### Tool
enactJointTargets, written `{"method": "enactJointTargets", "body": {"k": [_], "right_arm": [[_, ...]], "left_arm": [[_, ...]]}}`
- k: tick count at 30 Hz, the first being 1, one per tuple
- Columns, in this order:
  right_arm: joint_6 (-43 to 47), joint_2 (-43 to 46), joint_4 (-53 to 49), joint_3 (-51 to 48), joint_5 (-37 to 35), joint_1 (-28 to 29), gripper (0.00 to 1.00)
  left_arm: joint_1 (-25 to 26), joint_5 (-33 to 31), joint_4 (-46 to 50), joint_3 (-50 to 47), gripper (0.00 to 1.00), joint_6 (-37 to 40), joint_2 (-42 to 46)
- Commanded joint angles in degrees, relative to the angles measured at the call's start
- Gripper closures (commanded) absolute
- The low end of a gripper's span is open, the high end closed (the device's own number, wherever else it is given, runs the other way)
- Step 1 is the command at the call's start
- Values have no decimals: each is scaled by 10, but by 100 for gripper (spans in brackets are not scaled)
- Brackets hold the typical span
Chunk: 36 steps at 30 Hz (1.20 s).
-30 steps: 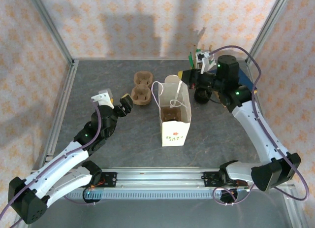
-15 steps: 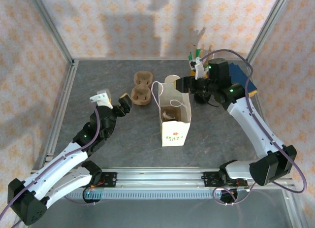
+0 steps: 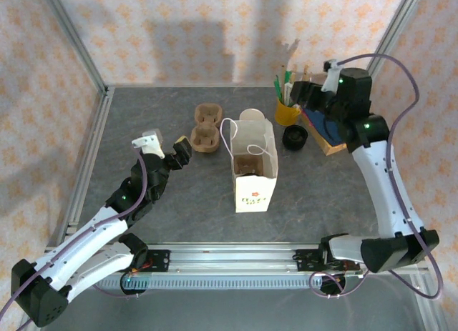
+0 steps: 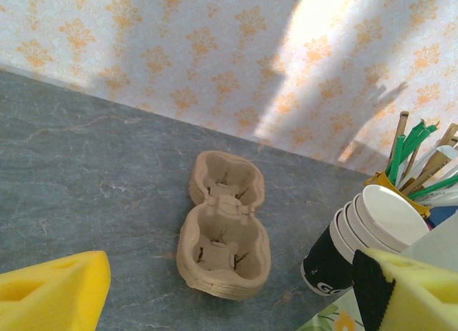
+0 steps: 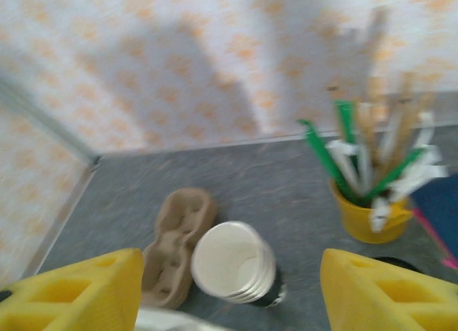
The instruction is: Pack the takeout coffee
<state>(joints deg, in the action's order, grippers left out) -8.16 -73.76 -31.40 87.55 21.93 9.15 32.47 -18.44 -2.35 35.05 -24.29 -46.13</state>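
Observation:
My right gripper should keep moving with open fingers to where the blue napkin lies uncovered (image 3: 320, 126) on its stack, until they can pinch the napkin's middle (image 3: 328, 129).
The takeout coffee (image 3: 295, 136) stands on the table just right of the paper bag, its round black lid facing up and nothing touching it. My right gripper (image 3: 306, 95) hangs open above the back right, over the yellow cup and behind the coffee. In the right wrist view its yellow fingers (image 5: 71, 292) stand wide apart around empty space (image 5: 229, 295). My left gripper (image 3: 175, 149) is open at the left, close to the cardboard cup carriers (image 4: 222, 245). Its pads (image 4: 50, 292) are higher up and to the left of them, without touching.
An open white paper bag (image 3: 255, 181) with handles stands mid-table, something brown inside. The stack of white cups (image 5: 236, 263) sits behind it. A yellow cup of sticks and straws (image 3: 288, 111) and a blue and orange flat thing (image 3: 333, 134) occupy the back right.
The right gripper has opened and moved away from above the paper bag toward the back right. The coffee stays on the table. The left arm has not moved.

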Motion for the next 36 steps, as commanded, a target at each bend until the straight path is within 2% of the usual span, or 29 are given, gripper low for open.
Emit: {"method": "enactJointTargets", "body": {"k": [1,4,7,12,15,26,33,36], "right_arm": [[-37,-31,-47,29,-62,-41,34],[-47,-60,-62,39,-103,-79,34],[-58,-88,-72,48,-107,-117,34],[-59,-120,-9,12,-171,-151,32],[-55,-170,5,12,-170,-169,32],[-37,-382,-80,139,-169,-183,31],[-20,-462,-89,195,-191,-190,29],[-17,-490,-104,220,-179,-196,29]], "left_arm": [[-4,-3,-6,14,11,18,0],[-4,8,-12,10,11,20,-2],[-4,12,-17,7,11,20,-3],[-4,3,-5,13,11,38,-7],[-4,-15,1,14,11,52,0],[-4,-23,9,2,10,58,25],[-4,-31,-2,-10,10,71,29],[-4,-31,-1,-12,10,71,29]]}}
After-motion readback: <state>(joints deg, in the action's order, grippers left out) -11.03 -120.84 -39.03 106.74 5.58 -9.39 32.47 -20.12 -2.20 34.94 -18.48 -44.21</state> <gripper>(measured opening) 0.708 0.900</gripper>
